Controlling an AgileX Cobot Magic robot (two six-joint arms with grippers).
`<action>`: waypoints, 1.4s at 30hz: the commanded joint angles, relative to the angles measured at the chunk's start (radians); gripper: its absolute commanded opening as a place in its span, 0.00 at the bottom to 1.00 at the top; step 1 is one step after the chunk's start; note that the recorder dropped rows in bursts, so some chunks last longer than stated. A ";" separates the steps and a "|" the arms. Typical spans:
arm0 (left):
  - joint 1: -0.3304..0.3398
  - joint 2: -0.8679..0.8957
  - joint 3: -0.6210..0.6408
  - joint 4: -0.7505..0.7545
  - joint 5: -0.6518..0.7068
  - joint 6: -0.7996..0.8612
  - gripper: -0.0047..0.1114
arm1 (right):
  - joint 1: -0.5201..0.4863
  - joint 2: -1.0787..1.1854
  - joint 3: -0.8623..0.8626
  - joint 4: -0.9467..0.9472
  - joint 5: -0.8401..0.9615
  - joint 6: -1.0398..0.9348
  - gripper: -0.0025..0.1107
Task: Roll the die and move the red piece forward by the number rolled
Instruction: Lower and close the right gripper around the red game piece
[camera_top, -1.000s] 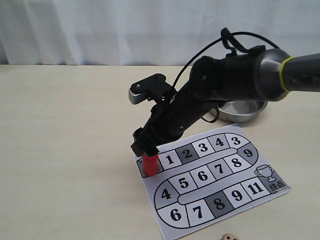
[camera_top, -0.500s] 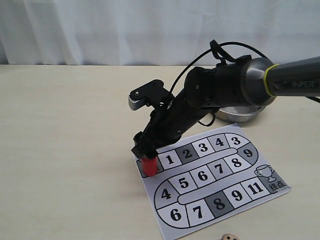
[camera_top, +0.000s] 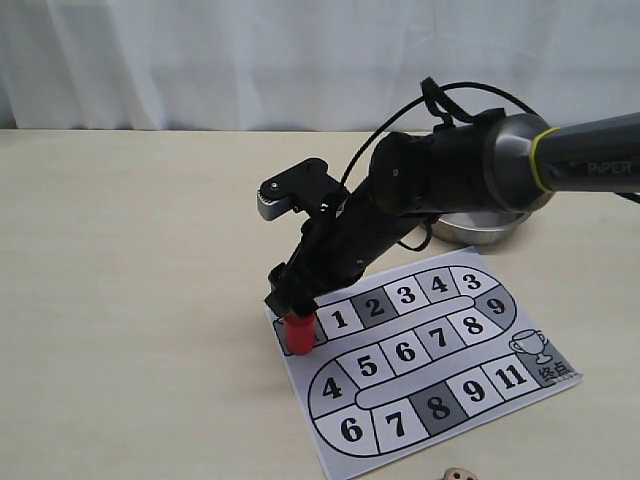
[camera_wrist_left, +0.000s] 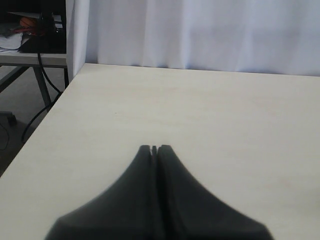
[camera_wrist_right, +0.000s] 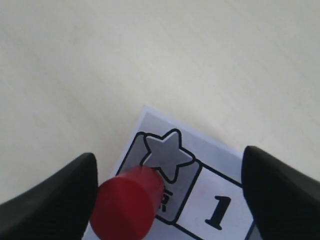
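Black strokes (camera_wrist_right: 165, 201) can be seen next to the red piece (camera_top: 299, 335). I should expect letters hidden behind it on the star square when I carry it away.
The red piece (camera_top: 298, 334) stands upright on the grey star square at the board's left end. My right gripper (camera_top: 296, 303) reaches across from the right and hangs just over it. In the right wrist view the gripper (camera_wrist_right: 167, 165) is open. There the red piece (camera_wrist_right: 125, 207) sits between the fingers, close against one finger (camera_wrist_right: 55, 200) and far from the other. The die (camera_top: 458, 473) lies on the table at the bottom edge, below the board. My left gripper (camera_wrist_left: 155, 148) is shut and empty over bare table.
The paper board (camera_top: 420, 360) with numbered squares lies flat right of centre. A metal bowl (camera_top: 480, 226) stands behind it, partly hidden by the right arm. The table's edge (camera_wrist_left: 45, 115) and a drop to the floor show in the left wrist view.
The right arm has shifted left and its gripper has sunk slightly round the red piece. The piece, the die and the board have not moved.
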 joint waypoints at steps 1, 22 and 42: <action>-0.008 -0.001 -0.006 0.000 -0.013 0.000 0.04 | 0.000 -0.013 -0.004 -0.007 0.021 -0.014 0.68; -0.008 -0.001 -0.006 0.000 -0.013 0.000 0.04 | 0.067 -0.008 -0.009 0.021 0.056 -0.079 0.68; -0.008 -0.001 -0.006 0.000 -0.013 0.000 0.04 | 0.081 0.022 -0.009 -0.201 0.052 0.113 0.63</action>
